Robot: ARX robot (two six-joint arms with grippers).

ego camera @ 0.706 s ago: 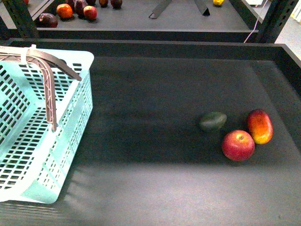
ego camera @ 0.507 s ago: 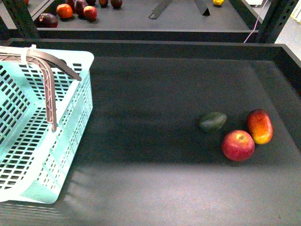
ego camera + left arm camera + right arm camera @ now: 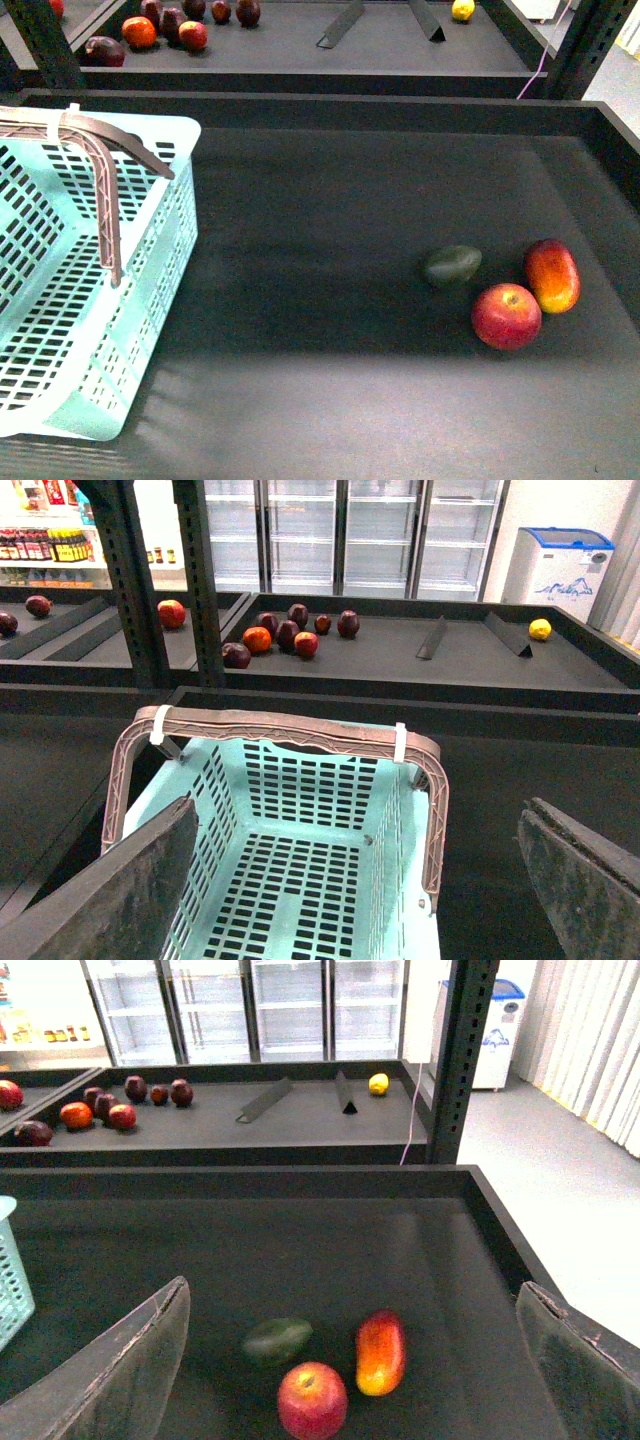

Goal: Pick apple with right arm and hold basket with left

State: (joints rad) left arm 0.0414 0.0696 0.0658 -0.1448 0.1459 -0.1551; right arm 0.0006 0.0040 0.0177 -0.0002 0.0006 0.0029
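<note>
The basket (image 3: 65, 290) will tilt and turn below the arched handle (image 3: 107, 195) when the robot lifts, because the handle is joined to the basket only at the basket's rim.
The round red apple (image 3: 506, 315) (image 3: 312, 1400) lies on the dark table at the right, beside an elongated red-yellow fruit (image 3: 552, 275) (image 3: 381, 1351) and a dark green oval fruit (image 3: 452, 265) (image 3: 277, 1340). The turquoise lattice basket (image 3: 95, 330) (image 3: 300, 880) stands at the left, its grey-brown handles (image 3: 105, 190) (image 3: 290, 730) swung up. My left gripper (image 3: 355, 890) hovers open in front of the basket, facing it. My right gripper (image 3: 355, 1365) is open short of the three fruits, facing them and holding nothing. Neither arm shows in the front view.
A raised dark rim (image 3: 320, 100) borders the table at the back and right. Beyond it a second shelf (image 3: 280, 35) carries several red and dark fruits (image 3: 165, 25) and a yellow one (image 3: 462, 10). Metal uprights (image 3: 585, 40) stand at the corners.
The front view has shifted slightly, so everything sits a little lower in the picture. The basket and fruits keep their places on the table.
</note>
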